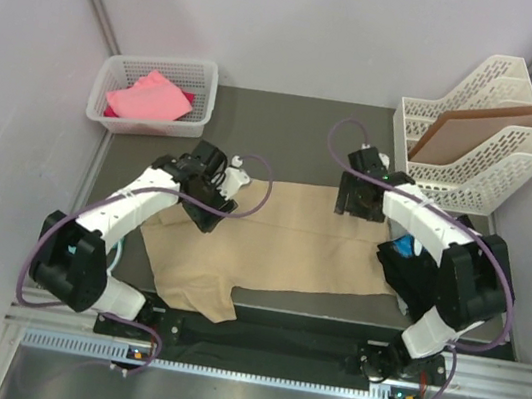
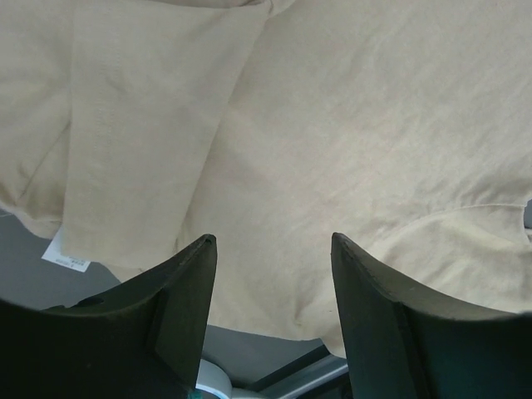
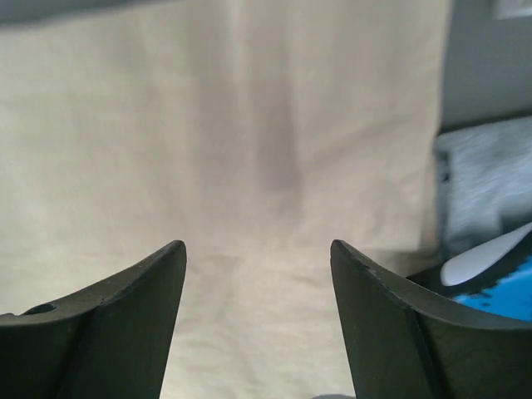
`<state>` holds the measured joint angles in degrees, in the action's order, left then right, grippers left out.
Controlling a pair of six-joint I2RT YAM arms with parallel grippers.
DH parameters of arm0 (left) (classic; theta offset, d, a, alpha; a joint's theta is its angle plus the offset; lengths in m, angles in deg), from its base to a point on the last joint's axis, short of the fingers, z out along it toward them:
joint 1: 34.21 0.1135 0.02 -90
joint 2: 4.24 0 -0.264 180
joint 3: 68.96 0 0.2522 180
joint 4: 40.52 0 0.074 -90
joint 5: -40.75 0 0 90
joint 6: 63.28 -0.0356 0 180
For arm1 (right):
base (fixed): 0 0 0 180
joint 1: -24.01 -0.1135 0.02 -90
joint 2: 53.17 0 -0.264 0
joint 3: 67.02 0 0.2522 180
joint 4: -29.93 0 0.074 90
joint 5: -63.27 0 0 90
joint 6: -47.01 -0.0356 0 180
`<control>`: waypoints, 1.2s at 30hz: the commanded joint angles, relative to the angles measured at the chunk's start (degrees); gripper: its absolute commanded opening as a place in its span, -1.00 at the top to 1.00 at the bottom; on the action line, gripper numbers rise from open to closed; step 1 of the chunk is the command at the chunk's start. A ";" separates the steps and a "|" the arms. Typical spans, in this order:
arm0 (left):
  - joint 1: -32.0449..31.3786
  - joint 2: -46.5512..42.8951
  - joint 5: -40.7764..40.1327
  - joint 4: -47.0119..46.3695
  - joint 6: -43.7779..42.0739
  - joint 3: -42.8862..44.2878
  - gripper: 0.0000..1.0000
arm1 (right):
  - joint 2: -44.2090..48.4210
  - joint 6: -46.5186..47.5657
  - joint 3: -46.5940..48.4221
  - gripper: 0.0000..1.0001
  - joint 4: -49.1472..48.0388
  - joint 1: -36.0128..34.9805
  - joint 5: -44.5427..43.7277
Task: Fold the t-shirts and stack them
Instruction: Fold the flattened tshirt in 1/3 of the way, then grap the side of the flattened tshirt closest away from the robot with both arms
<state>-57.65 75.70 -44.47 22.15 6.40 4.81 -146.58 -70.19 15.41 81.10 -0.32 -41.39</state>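
The sleeve (image 1: 194, 295) is lying limp beyond the tan t-shirt's near edge (image 1: 238, 284). The sleeve will get pulled along when I fold that edge over.
A large tan t-shirt (image 1: 289, 244) lies spread across the dark table, with one sleeve hanging toward the near edge. My left gripper (image 1: 211, 209) is open and empty over the shirt's left part. The left wrist view shows tan cloth (image 2: 332, 141) between the open jaws (image 2: 273, 245) and a small white label (image 2: 65, 259) at the cloth's edge. My right gripper (image 1: 358, 206) is open and empty above the shirt's far right edge. In its wrist view (image 3: 258, 249) flat tan cloth (image 3: 233, 141) fills the frame. A pink t-shirt (image 1: 145, 97) lies in a white basket (image 1: 205, 73). Something blue (image 1: 402, 248) shows under the right arm.
A white file rack (image 1: 500, 161) holding a flat brown board (image 1: 469, 131) stands at the back right, close to the right arm. The basket stands at the back left. Grey walls close in both sides. A blue and white patch (image 3: 499, 287) shows at the right of the right wrist view.
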 commanded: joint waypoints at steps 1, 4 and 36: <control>-1.96 1.62 1.10 1.36 -1.82 -1.47 -0.24 | 2.70 -1.45 -3.62 -0.39 -1.10 -3.08 1.12; -3.10 1.71 3.74 7.07 -4.19 -1.47 -0.20 | 3.75 -2.24 -6.61 -0.39 -2.25 -5.71 1.56; -29.55 -7.87 -4.25 21.50 -8.07 -14.30 -0.44 | 8.94 -3.56 -9.16 -0.52 -0.14 -7.13 0.50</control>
<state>-84.69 67.70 -48.54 43.04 -2.54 -7.54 -140.24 -72.73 4.81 80.33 -7.45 -39.62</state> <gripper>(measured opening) 0.721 0.757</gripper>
